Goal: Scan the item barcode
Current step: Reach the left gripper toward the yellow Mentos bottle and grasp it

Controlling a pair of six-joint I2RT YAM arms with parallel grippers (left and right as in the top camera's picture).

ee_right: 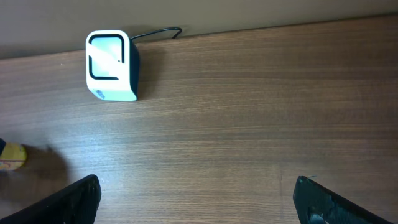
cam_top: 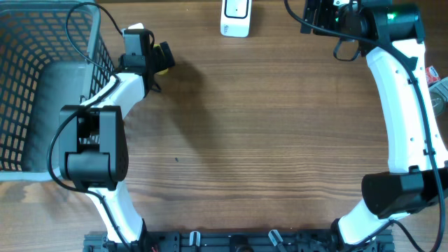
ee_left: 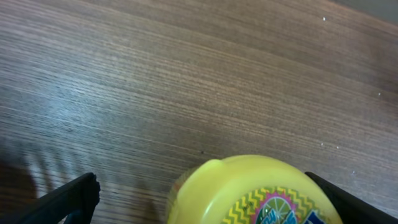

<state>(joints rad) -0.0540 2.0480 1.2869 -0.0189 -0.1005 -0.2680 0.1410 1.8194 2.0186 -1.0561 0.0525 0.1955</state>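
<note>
My left gripper is facing the tub's lid [ee_left: 261, 193] with the barcode hidden, so next I need to close on the tub, move it to open wood [cam_top: 227, 112] and then grip it from another side.
The item is a round yellow tub [ee_left: 249, 186] with a bright zigzag label on its lid. It lies on the wooden table between the fingers of my left gripper [ee_left: 200, 182], which is open. The left finger [ee_left: 71, 198] stands well clear of the tub; the right finger [ee_left: 345, 198] is close beside it. From overhead the tub [cam_top: 164, 57] sits at the left, beside the basket. The white barcode scanner [cam_top: 236, 17] stands at the table's far edge, and its window shows in the right wrist view [ee_right: 111, 65]. My right gripper [ee_right: 196, 183] hovers open and empty to the right of it.
A dark wire basket [cam_top: 42, 84] fills the far left of the table. The scanner's cable [ee_right: 158, 32] runs off along the back edge. Some red and white objects [cam_top: 432, 74] lie at the right edge behind the right arm.
</note>
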